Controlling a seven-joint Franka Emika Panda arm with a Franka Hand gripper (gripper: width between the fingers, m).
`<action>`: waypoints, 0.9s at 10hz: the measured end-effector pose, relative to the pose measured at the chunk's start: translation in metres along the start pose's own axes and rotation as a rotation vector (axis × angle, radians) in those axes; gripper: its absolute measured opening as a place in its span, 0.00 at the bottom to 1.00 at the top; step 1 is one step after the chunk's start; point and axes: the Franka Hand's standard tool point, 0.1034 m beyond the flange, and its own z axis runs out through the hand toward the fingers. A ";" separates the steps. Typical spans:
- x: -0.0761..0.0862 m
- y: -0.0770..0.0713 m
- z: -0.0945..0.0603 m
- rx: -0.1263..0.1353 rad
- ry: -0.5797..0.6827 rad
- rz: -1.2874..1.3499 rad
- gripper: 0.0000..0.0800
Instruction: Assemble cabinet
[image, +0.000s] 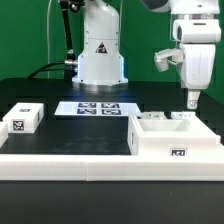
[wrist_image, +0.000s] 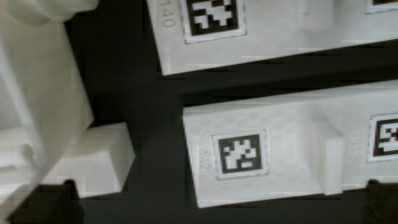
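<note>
My gripper will lift the whole white panel piece (wrist_image: 285, 150) by the panel piece's raised line (wrist_image: 333, 164). That line stands between the tags, so the panel piece should come along squarely and stay untipped.
The large white cabinet box (image: 175, 137) stands at the exterior view's right, with a tag on its front face. My gripper (image: 192, 99) hangs above its far right corner, touching nothing. In the wrist view the gripper (wrist_image: 217, 205) is open and empty, with one dark fingertip (wrist_image: 48, 200) near each lower corner. Below it lie two white panel pieces, each bearing a tag: one (wrist_image: 267, 150) directly under the jaws and another (wrist_image: 249, 35) beyond it. A smaller white tagged panel piece (image: 22, 119) lies at the exterior view's left.
The marker board (image: 98, 108) lies flat in front of the white robot base (image: 101, 55). A long white rail (image: 70, 160) runs along the front of the black table. Black cables hang at the back left.
</note>
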 end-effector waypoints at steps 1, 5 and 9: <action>0.002 -0.001 0.002 -0.007 0.008 0.003 1.00; 0.021 -0.031 0.020 -0.007 0.039 -0.031 1.00; 0.019 -0.040 0.042 -0.006 0.069 -0.033 1.00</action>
